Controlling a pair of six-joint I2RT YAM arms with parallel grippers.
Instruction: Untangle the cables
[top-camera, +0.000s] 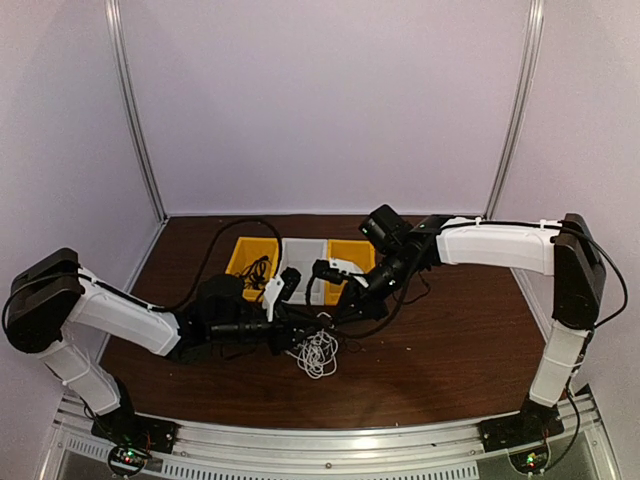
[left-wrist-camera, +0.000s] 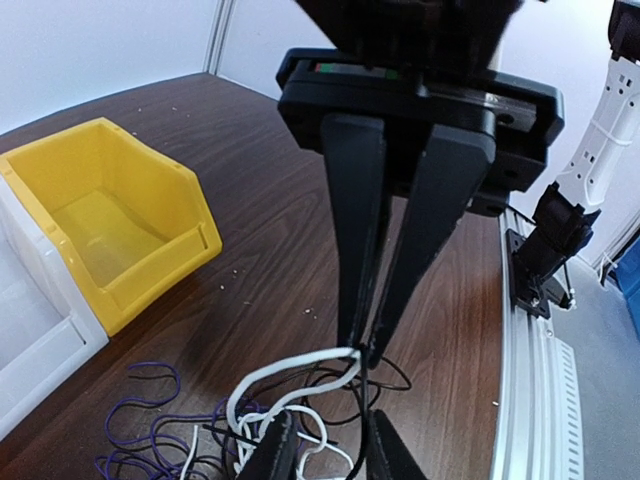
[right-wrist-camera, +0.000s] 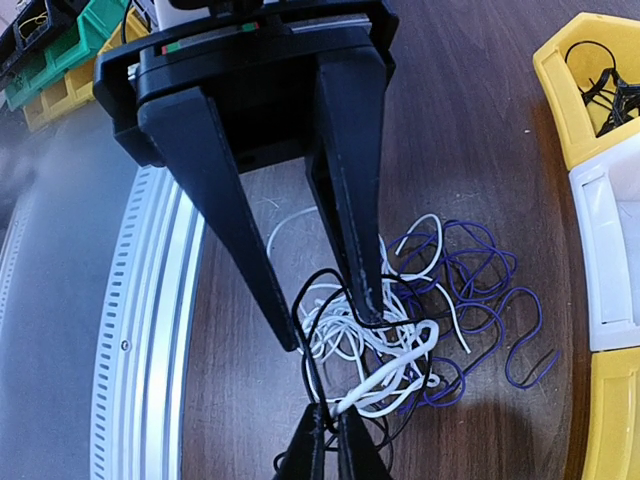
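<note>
The robot's right gripper is pinching a white loop with the black cord, so it should let the white loop loose and raise the black cord for the left gripper to take.
The cables lie in a tangled heap (top-camera: 318, 352) on the brown table: a thick white cord (right-wrist-camera: 395, 375), thin white loops (right-wrist-camera: 345, 335), purple cords (right-wrist-camera: 480, 280) and a thin black cord (right-wrist-camera: 310, 290). My right gripper (left-wrist-camera: 362, 352) is shut on a raised loop of the white cord (left-wrist-camera: 290, 368), with a black cord (left-wrist-camera: 400, 375) also pinched at its tips. It shows at the bottom of the right wrist view (right-wrist-camera: 330, 445). My left gripper (right-wrist-camera: 330, 322) is open just above the heap, and the black cord loops around one finger (right-wrist-camera: 365, 270). Its open fingers also show in the left wrist view (left-wrist-camera: 270, 450).
Three bins stand in a row behind the heap: a yellow one (top-camera: 250, 255) holding dark cords, a white one (top-camera: 300, 262) and another yellow one (top-camera: 352, 255). The aluminium rail (right-wrist-camera: 150, 330) runs along the table's near edge. Both arms meet over the table's middle.
</note>
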